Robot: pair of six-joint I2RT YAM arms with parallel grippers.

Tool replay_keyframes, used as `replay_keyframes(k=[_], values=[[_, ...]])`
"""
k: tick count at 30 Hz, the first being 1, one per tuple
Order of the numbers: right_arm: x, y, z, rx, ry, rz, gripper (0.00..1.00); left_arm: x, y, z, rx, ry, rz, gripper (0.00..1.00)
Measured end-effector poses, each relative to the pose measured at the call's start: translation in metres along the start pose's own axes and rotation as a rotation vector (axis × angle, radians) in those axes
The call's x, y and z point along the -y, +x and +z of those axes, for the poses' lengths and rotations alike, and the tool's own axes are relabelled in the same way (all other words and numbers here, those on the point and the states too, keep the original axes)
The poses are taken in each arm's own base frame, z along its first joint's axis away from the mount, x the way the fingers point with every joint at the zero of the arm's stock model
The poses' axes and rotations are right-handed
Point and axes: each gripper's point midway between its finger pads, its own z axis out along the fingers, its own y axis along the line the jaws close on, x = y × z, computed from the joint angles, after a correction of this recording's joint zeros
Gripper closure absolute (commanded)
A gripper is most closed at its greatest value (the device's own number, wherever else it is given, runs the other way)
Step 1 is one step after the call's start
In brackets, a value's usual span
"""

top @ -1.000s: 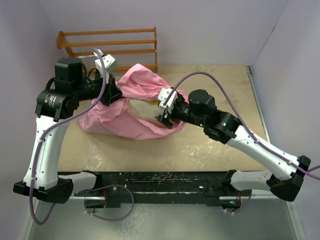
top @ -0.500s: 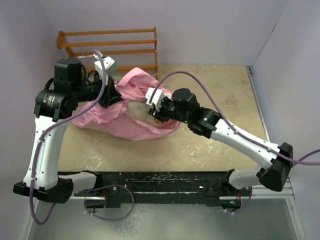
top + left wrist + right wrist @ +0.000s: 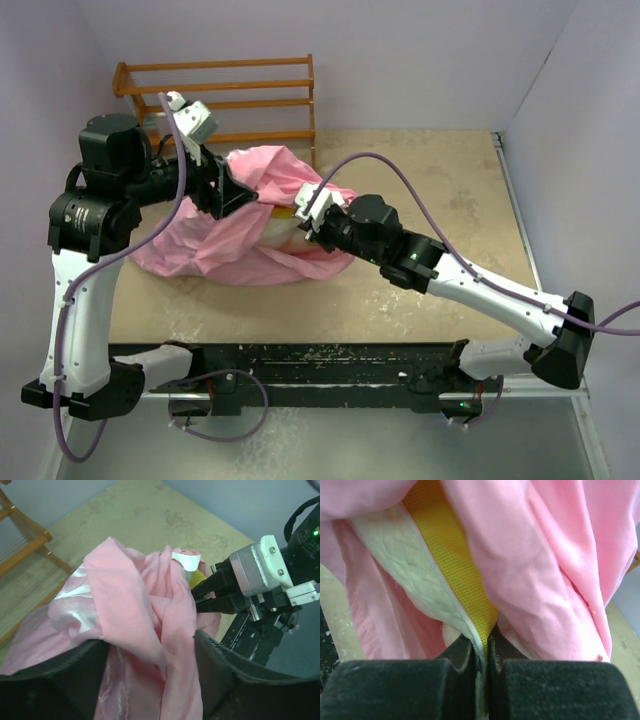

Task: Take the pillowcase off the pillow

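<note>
Next, I grip the pillowcase's folds (image 3: 276,178) near its opening with my left gripper and pull them back, because they hang over the pillow's yellow edging in my right gripper.
The pink pillowcase (image 3: 225,250) lies bunched across the table's left half, still round the pillow (image 3: 284,214), of which only a cream and yellow sliver shows. My left gripper (image 3: 236,194) stands open over the bundle; folds of pillowcase (image 3: 135,605) lie loose between its spread fingers (image 3: 220,665). A white tag (image 3: 186,560) pokes from the fabric. My right gripper (image 3: 485,642) is shut on the pillow's yellow edging (image 3: 455,555), beside the cream quilted face (image 3: 405,565), with pillowcase (image 3: 545,575) draped over it. Seen from above, this right gripper (image 3: 306,214) reaches into the cover's right side.
A wooden rack (image 3: 225,85) stands against the back wall, just behind the bundle. Purple walls close in the table on the left, back and right. The arm bases and a black rail (image 3: 320,365) run along the near edge.
My right gripper pushed left into the cover's opening and shut on the pillow's yellow edge. My left gripper opened and its arm shifted left; the pillowcase slid further left.
</note>
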Motion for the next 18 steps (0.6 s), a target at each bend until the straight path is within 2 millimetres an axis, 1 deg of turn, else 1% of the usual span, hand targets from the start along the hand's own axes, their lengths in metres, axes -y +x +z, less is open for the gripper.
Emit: replay_keyframes(k=[2, 4, 6, 7, 8, 9, 10, 11, 12, 13, 14, 16, 18], values=[[0.002, 0.0, -0.006, 0.008, 0.019, 0.022, 1.0, 0.004, -0.005, 0.0, 0.022, 0.019, 0.0, 0.51], [0.003, 0.0, -0.01, 0.014, 0.028, 0.04, 1.0, 0.004, -0.006, 0.002, 0.026, 0.028, -0.004, 0.65], [0.004, 0.001, -0.013, 0.016, 0.037, 0.055, 1.0, 0.001, -0.002, 0.006, 0.016, 0.028, -0.009, 0.74], [0.005, 0.001, -0.014, 0.014, 0.043, 0.06, 1.0, -0.001, 0.002, 0.009, 0.003, 0.027, -0.02, 0.76], [0.005, 0.001, -0.015, 0.014, 0.048, 0.064, 1.0, -0.004, 0.007, 0.012, -0.014, 0.026, -0.031, 0.75], [0.006, 0.001, -0.016, 0.014, 0.05, 0.069, 1.0, -0.006, 0.011, 0.014, -0.029, 0.026, -0.041, 0.68], [0.006, 0.001, -0.017, 0.015, 0.052, 0.072, 1.0, -0.007, 0.016, 0.016, -0.046, 0.026, -0.052, 0.5], [0.006, 0.001, -0.018, 0.013, 0.051, 0.074, 1.0, -0.008, 0.02, 0.018, -0.062, 0.027, -0.062, 0.41], [0.006, 0.001, -0.018, 0.012, 0.051, 0.077, 1.0, -0.009, 0.023, 0.018, -0.072, 0.029, -0.064, 0.4], [0.006, 0.001, -0.018, 0.012, 0.051, 0.08, 1.0, -0.008, 0.026, 0.019, -0.084, 0.034, -0.076, 0.45], [0.005, 0.002, -0.018, 0.01, 0.051, 0.08, 1.0, -0.007, 0.028, 0.018, -0.095, 0.039, -0.084, 0.55], [0.006, 0.003, -0.018, 0.005, 0.053, 0.079, 1.0, -0.005, 0.033, 0.017, -0.114, 0.046, -0.093, 0.8], [0.008, 0.003, -0.019, 0.002, 0.063, 0.079, 1.0, -0.003, 0.035, 0.015, -0.126, 0.049, -0.093, 1.0]])
